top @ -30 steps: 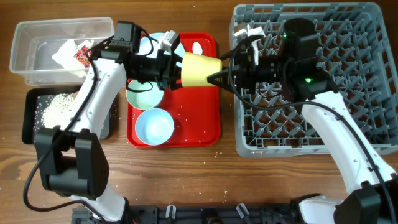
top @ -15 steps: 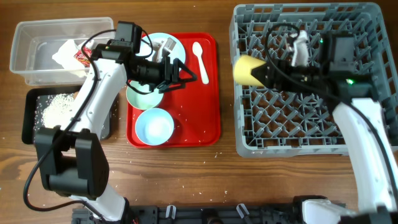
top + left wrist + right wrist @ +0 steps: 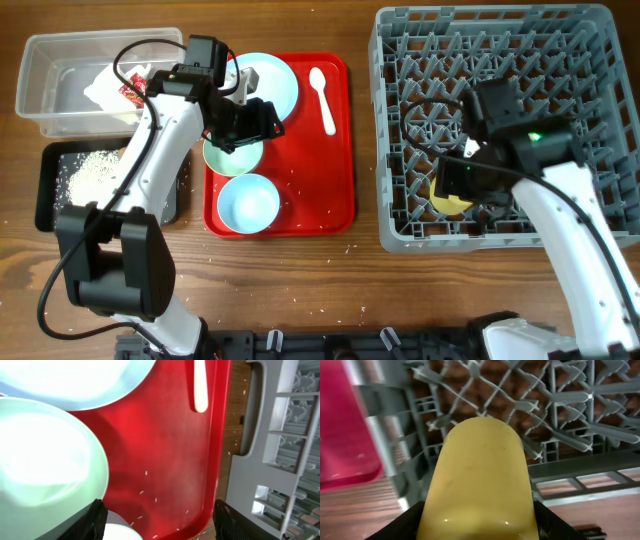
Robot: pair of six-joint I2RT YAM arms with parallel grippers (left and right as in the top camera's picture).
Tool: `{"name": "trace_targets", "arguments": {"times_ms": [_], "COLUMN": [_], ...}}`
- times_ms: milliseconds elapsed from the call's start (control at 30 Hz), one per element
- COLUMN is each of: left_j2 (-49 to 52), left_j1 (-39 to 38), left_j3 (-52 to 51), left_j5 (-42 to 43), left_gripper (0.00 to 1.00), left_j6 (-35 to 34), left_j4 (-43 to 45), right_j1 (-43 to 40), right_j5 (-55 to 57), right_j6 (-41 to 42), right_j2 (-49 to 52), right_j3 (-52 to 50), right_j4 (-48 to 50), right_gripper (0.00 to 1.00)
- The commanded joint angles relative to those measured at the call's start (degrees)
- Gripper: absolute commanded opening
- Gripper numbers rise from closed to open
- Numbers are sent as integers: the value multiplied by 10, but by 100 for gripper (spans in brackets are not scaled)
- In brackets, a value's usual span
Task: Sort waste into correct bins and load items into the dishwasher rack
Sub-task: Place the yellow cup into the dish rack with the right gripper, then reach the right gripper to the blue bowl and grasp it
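Note:
My left gripper is hanging over the pale green bowl (image 3: 233,159), so it needs to move left off the red tray first. My right gripper should then take the blue bowl (image 3: 248,205) to the rack.
My right gripper (image 3: 452,188) is shut on the yellow cup (image 3: 446,205) and holds it low in the front left part of the grey dishwasher rack (image 3: 590,120). In the right wrist view the cup (image 3: 480,470) fills the space between the fingers (image 3: 480,522). My left gripper (image 3: 256,120) is open and empty over the red tray, above the pale green bowl (image 3: 222,157). The blue plate (image 3: 272,82), blue bowl (image 3: 248,203) and white spoon (image 3: 323,95) lie on the tray. The left wrist view shows the open fingers (image 3: 160,517), green bowl (image 3: 45,455) and spoon (image 3: 200,385).
The red serving tray (image 3: 330,180) carries loose rice grains. The clear tub (image 3: 60,60) holds the white napkin (image 3: 105,85) and red wrapper (image 3: 130,92). The black tray (image 3: 48,195) holds rice (image 3: 85,175). Rice grains are scattered on the table's front.
Both grippers met at the yellow cup over the tray. The left one let go and drew back left. The right one carried the cup into the rack's front left.

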Motion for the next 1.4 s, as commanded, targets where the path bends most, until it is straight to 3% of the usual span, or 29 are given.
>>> {"name": "trace_targets", "arguments": {"times_ms": [0, 167, 233, 267, 333, 433, 633, 767, 967, 1033, 1100, 1133, 1367], "left_j2": [-10, -10, -10, -10, -10, -10, -21, -59, -144, -153, -153, -153, -153], "left_j1": [-3, -3, -2, -3, -2, -2, 20, 76, 234, 280, 319, 331, 344], "left_j3": [6, 6, 6, 6, 6, 6, 25, 83, 99, 99, 99, 99, 99], "left_j5": [-19, -23, -23, -23, -23, -22, -22, -22, -22, -22, -22, -22, -22], "left_gripper": [69, 70, 70, 70, 71, 71, 70, 70, 72, 76, 97, 100, 100], "left_j6": [7, 7, 7, 7, 7, 7, 7, 7, 5, 5, -12, -28, -38], "left_j4": [0, -1, -1, -1, -1, 0, -12, -65, -86, -92, -97, -100, -106], "right_j1": [3, 3, 3, 3, 3, 3, 9, 81, 213, 247, 279, 293, 332], "right_j5": [35, 28, 28, 28, 28, 17, -72, -138, -138, -138, -152, -153, -198], "right_j6": [14, 10, 9, 9, 11, 17, -30, -28, 9, 9, 10, 10, 25], "right_j2": [30, 78, 89, 94, 94, 93, 64, 69, 167, 209, 258, 282, 399], "right_j3": [-22, -46, -47, -47, -46, -25, 106, 126, 126, 126, 126, 126, 126], "right_j4": [26, 41, 41, 42, 45, 45, 55, 158, 276, 289, 302, 308, 346], "right_gripper": [48, 49, 65, 80, 93, 98, 93, 90, 83, 80, 70, 66, 52]}}
